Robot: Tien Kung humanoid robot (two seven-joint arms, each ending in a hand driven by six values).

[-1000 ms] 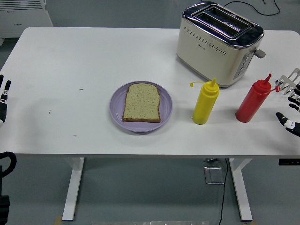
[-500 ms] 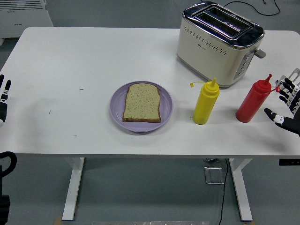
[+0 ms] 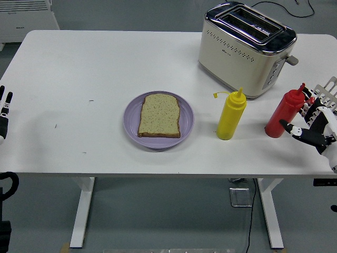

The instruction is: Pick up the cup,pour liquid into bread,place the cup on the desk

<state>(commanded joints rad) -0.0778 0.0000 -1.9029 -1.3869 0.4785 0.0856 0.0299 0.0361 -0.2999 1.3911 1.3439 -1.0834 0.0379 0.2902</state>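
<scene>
The red squeeze bottle [image 3: 284, 113] narrows down to a narrow nozzle [image 3: 301, 87], so I should expect the bread to stay clean as I tilt the bottle.
A red squeeze bottle [image 3: 285, 113] stands upright at the table's right side. My right hand [image 3: 308, 122] is just right of it, fingers spread and open, thumb reaching under the bottle's right flank, holding nothing. A yellow squeeze bottle [image 3: 231, 115] stands left of the red one. A slice of bread [image 3: 159, 115] lies on a purple plate [image 3: 132, 122] near the table's middle. My left hand [image 3: 4, 113] rests at the left edge with its fingers straight, away from everything.
A cream and chrome toaster [image 3: 246, 48] sits at the back right, behind both bottles. The white table [image 3: 79, 74] ends close to my right hand's side. A black cable [image 3: 284, 8] trails behind the toaster.
My right hand has moved left toward the red bottle, from well clear of it to right beside it. The left hand and the objects have not moved.
</scene>
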